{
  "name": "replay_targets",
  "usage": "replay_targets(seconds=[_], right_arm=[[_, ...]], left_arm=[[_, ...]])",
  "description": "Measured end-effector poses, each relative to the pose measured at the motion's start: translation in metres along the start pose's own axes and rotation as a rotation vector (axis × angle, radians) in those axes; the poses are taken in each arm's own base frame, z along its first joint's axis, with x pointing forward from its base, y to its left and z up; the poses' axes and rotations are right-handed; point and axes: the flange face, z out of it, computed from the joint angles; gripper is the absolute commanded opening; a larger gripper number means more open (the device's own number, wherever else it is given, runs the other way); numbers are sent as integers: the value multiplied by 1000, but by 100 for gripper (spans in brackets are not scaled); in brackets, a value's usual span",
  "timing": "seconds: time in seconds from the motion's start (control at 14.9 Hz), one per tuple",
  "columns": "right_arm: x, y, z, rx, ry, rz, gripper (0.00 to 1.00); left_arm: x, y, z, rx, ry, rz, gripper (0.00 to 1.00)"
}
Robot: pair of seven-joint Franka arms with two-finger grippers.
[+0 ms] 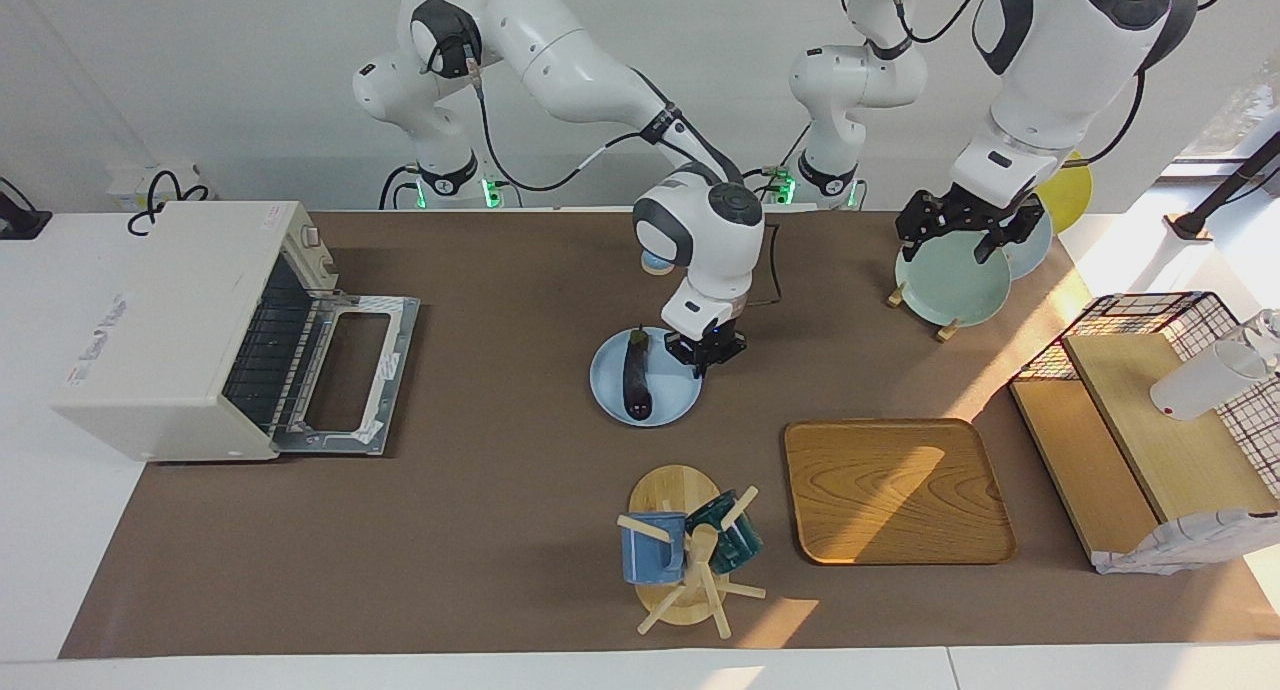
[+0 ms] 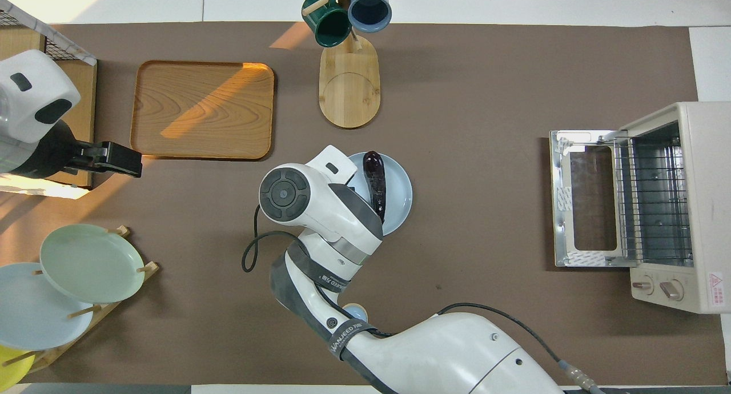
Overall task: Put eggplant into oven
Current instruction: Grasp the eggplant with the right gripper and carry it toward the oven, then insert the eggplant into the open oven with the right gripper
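Note:
The eggplant (image 2: 375, 182) is lying lengthwise across the light blue plate (image 2: 398, 194), so it should go along into the oven when I carry the plate.
The dark purple eggplant (image 1: 635, 378) (image 2: 377, 183) lies loose on a light blue plate (image 1: 665, 402) (image 2: 401, 195) mid-table. My right gripper (image 1: 703, 358) is down at that plate's rim, on the side toward the left arm's end, shut on the rim and a little apart from the eggplant. In the overhead view the right hand hides its fingers. The white oven (image 1: 170, 320) (image 2: 679, 205) stands at the right arm's end, door (image 1: 345, 375) folded down open, rack showing. My left gripper (image 1: 962, 238) (image 2: 123, 160) waits open above the gap between the plate rack and the wooden tray.
A wooden tray (image 1: 895, 490) and a mug tree (image 1: 690, 555) with two mugs lie farther from the robots than the plate. A rack with a green plate (image 1: 950, 285) and a wire basket with wooden boards (image 1: 1150, 410) fill the left arm's end.

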Motion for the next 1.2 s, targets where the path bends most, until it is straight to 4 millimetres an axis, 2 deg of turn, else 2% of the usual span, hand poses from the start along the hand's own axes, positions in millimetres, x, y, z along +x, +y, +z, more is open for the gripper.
replay_targets(seconds=[0.13, 0.2, 0.4, 0.54, 0.74, 0.94, 1.07, 1.2], right_arm=[[13, 23, -17, -59, -15, -60, 0], [21, 41, -24, -78, -28, -82, 0], [54, 120, -42, -119, -82, -103, 0], [64, 178, -44, -151, -120, -107, 0], [57, 274, -25, -160, -164, -126, 0], [30, 366, -13, -128, -182, -151, 0], [10, 399, -26, -119, -190, -161, 0], [-6, 418, -45, -117, -195, -166, 0]], left_arm=[[0, -3, 0, 0, 0, -4, 100], [0, -4, 0, 0, 0, -6, 100], [0, -4, 0, 0, 0, -6, 100], [0, -5, 0, 0, 0, -8, 100], [0, -9, 0, -1, 0, -15, 100], [0, -10, 0, -1, 0, -16, 100], [0, -10, 0, -1, 0, -17, 100], [0, -12, 0, -1, 0, -20, 100]])
